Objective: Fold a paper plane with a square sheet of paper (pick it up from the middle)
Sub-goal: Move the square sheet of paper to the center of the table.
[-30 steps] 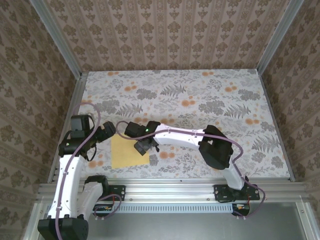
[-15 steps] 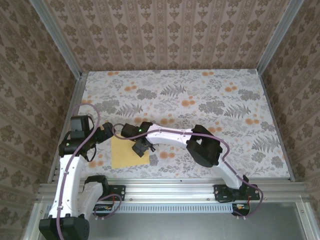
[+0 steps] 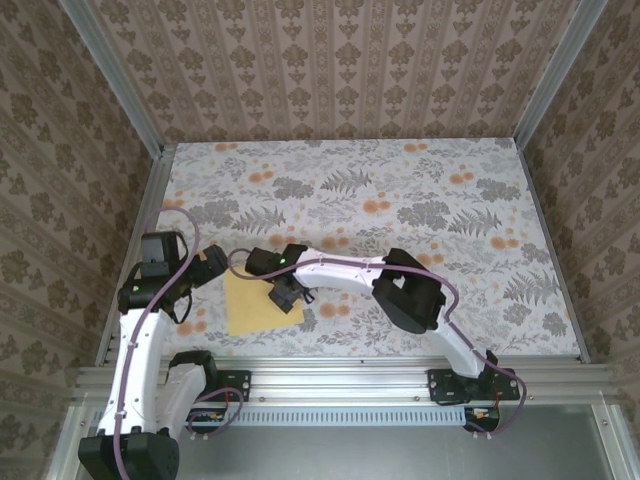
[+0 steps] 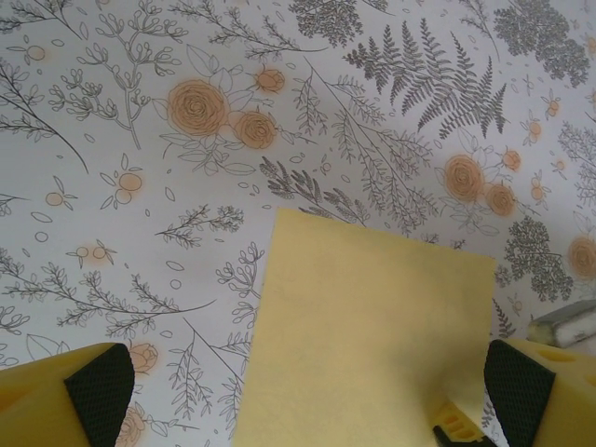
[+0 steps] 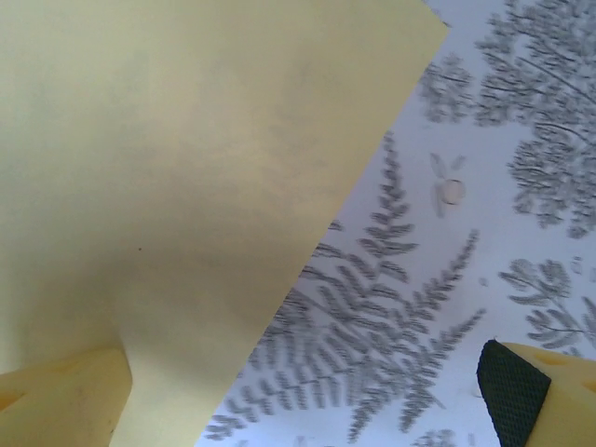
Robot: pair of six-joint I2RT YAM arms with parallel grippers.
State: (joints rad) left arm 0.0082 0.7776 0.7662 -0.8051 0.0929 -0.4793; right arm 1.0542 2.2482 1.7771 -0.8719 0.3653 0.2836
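I should press down on the square sheet (image 3: 250,315) with my right gripper and slide it to the tablecloth's middle (image 3: 328,243) before I pinch it, because it lies too close beside my left gripper.
The square sheet of paper (image 3: 255,305) lies flat and pale yellow on the flowered tablecloth near the front left. My right gripper (image 3: 288,297) stands open at the sheet's right edge. In the right wrist view one finger (image 5: 65,400) is over the paper (image 5: 186,186) and the other finger (image 5: 521,391) is over the cloth. My left gripper (image 3: 210,265) hovers open by the sheet's far left corner. In its wrist view, the paper (image 4: 363,326) lies between the spread fingers (image 4: 93,391). The paper plane is out of view.
The table (image 3: 420,200) is covered with a white cloth printed with grey ferns and orange flowers. Patterned walls and aluminium rails (image 3: 545,240) close it in on three sides. The right arm's elbow (image 3: 408,292) rises above the front middle.
The right arm's elbow has swung left and its gripper has settled onto the sheet's right edge. The sheet has shifted slightly to the right. The left arm has stayed still.
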